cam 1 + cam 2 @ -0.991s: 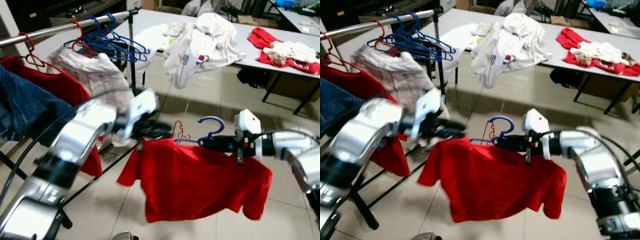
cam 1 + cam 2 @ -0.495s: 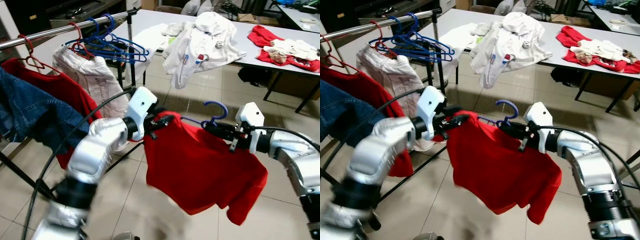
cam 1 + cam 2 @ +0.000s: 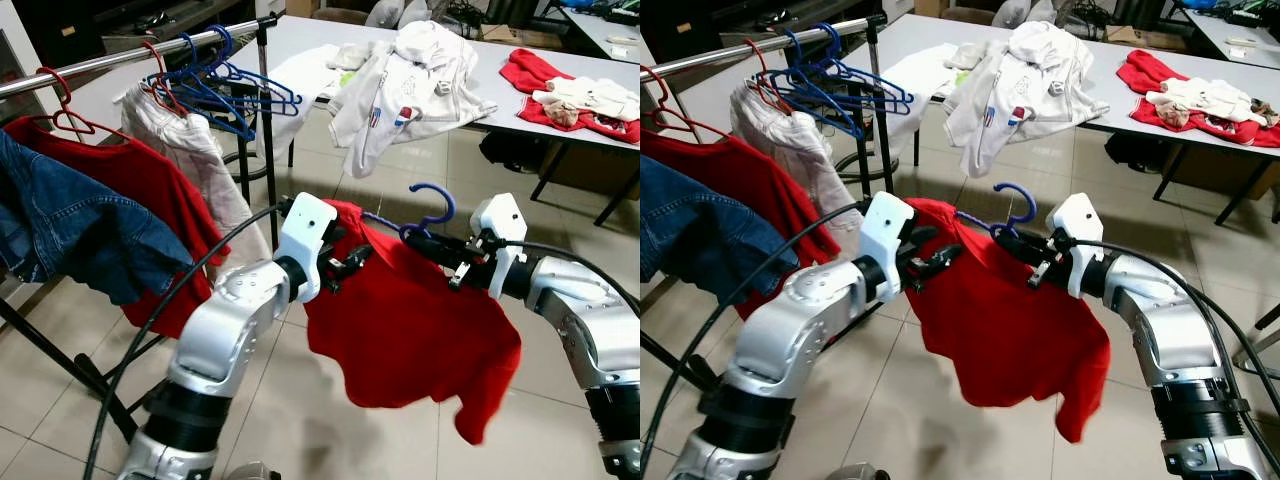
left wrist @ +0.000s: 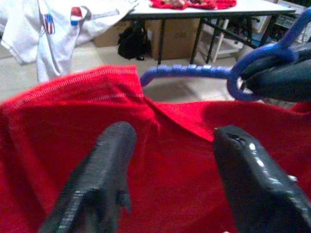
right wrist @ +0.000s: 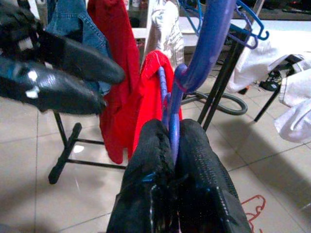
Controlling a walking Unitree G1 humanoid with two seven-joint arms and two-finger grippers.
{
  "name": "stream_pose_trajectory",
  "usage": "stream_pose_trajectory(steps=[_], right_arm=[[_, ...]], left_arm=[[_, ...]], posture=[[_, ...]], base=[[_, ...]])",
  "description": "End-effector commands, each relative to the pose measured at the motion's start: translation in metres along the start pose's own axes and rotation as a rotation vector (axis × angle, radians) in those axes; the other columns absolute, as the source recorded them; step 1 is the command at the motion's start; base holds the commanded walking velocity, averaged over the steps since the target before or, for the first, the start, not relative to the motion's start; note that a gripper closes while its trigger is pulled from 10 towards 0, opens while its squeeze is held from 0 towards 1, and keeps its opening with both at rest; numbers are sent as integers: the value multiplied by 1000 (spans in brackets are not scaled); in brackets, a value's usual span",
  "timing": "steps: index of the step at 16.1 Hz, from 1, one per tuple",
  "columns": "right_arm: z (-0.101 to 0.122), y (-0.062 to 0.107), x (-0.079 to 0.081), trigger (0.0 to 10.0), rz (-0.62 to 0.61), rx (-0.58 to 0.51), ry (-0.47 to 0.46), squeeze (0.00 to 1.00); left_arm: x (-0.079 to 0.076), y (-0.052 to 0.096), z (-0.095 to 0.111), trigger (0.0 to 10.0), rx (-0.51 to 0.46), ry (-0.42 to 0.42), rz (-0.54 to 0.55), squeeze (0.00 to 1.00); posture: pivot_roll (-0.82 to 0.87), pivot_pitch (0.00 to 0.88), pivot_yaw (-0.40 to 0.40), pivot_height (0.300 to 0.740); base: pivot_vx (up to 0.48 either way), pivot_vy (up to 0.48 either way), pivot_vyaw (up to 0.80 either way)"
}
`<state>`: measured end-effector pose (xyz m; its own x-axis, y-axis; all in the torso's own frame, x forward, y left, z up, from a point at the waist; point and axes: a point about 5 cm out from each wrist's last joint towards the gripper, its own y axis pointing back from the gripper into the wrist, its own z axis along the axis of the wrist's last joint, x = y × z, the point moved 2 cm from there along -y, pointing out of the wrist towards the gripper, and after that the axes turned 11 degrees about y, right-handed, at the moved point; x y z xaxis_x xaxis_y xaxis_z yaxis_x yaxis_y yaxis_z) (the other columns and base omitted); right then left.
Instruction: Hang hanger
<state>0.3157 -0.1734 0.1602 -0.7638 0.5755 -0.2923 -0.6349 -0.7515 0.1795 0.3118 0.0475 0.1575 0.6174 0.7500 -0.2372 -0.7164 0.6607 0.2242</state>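
Note:
The red T-shirt (image 3: 412, 330) will slip off and hang limp when I pull it, because the blue hanger's arm (image 3: 381, 220) lies loose in the T-shirt's open neck.
A blue hanger (image 3: 436, 204) carries a red T-shirt (image 3: 410, 320) in mid-air before me. My right gripper (image 3: 422, 243) is shut on the hanger's neck just below the hook, as the right wrist view shows with the blue hanger (image 5: 204, 43) rising from the right gripper (image 5: 171, 128). My left gripper (image 3: 350, 266) is open at the shirt's left shoulder. In the left wrist view its fingers (image 4: 109, 160) spread over the red cloth, with the hanger's arm (image 4: 194, 73) beyond. The clothes rail (image 3: 130, 55) runs at the upper left.
On the rail hang a red shirt (image 3: 130, 190), a denim garment (image 3: 60, 230), a white garment (image 3: 190, 150) and several empty blue hangers (image 3: 225, 85). The rack's black legs (image 3: 100, 390) spread over the floor. A grey table (image 3: 560, 125) behind holds white and red clothes.
The right gripper has lifted the hanger slightly and the shirt has swung round, hanging narrower. The left arm has swung in to the shirt's left shoulder.

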Motion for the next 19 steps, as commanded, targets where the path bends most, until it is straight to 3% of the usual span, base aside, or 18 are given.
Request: stream_pose_trajectory(steps=[1, 10, 13, 14, 15, 19], right_arm=[[14, -3, -2, 0, 1, -46, 25, 0], [21, -14, 11, 0, 52, -94, -9, 0], [20, -16, 13, 0, 62, -91, -9, 0], [21, -16, 13, 0, 61, -92, -10, 0], [21, -17, 13, 0, 61, -94, -11, 0], [22, -16, 12, 0, 62, -93, -9, 0]], left_arm=[[1, -4, 4, 10000, 1, 3, 22, 0], [16, -14, 11, 10000, -36, 64, 162, 0], [16, -15, 14, 10000, -56, 82, 161, 0], [18, -16, 14, 2863, -51, 78, 172, 0], [20, -16, 13, 0, -46, 80, 176, 0], [21, -16, 14, 0, -55, 91, 185, 0]], posture=[[30, 0, 5, 740], [28, 0, 13, 740], [29, 0, 11, 740], [28, 0, 12, 740], [28, 0, 12, 740], [30, 0, 9, 740]], base=[[0, 0, 0], [0, 0, 0], [0, 0, 0], [0, 0, 0], [0, 0, 0], [0, 0, 0]])
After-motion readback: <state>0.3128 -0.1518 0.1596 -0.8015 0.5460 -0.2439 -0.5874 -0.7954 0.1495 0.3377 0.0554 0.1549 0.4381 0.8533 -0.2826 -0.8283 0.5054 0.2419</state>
